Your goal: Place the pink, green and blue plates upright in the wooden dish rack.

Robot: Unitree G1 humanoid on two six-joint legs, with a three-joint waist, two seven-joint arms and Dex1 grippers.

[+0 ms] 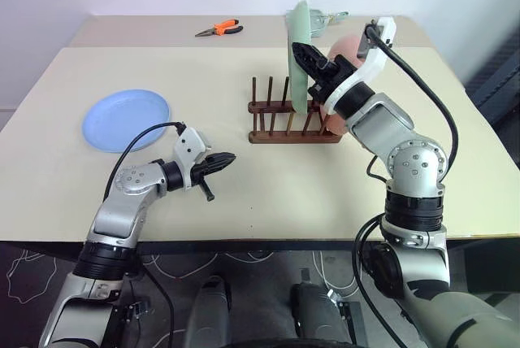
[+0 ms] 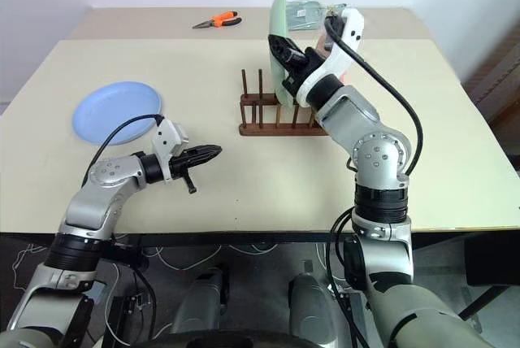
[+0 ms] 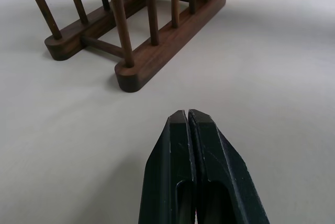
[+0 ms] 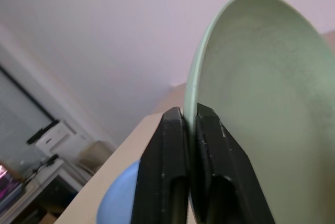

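Observation:
The blue plate (image 1: 126,119) is lying flat, a long way from my right gripper at the rack. My left gripper therefore needs to grab the plate's near rim (image 1: 98,145) and pass the plate over.
The green plate (image 1: 299,19) is held on edge, its lower rim still above the pegs of the wooden dish rack (image 1: 280,133). My right gripper (image 1: 299,49) is shut on its rim from the right; the right wrist view shows one finger on each side of the plate (image 4: 256,88). The pink plate (image 1: 342,45) stands upright at the rack's right end, mostly hidden behind my right arm. Flat on the table at the left lies the blue plate (image 1: 126,119). My left gripper (image 1: 230,158) hovers shut and empty left of the rack (image 3: 157,51), between it and the blue plate.
Orange-handled pliers (image 1: 219,29) lie on the back table near its far edge. A clear plastic item (image 1: 330,16) sits behind the green plate. The table's front edge runs just below both arms.

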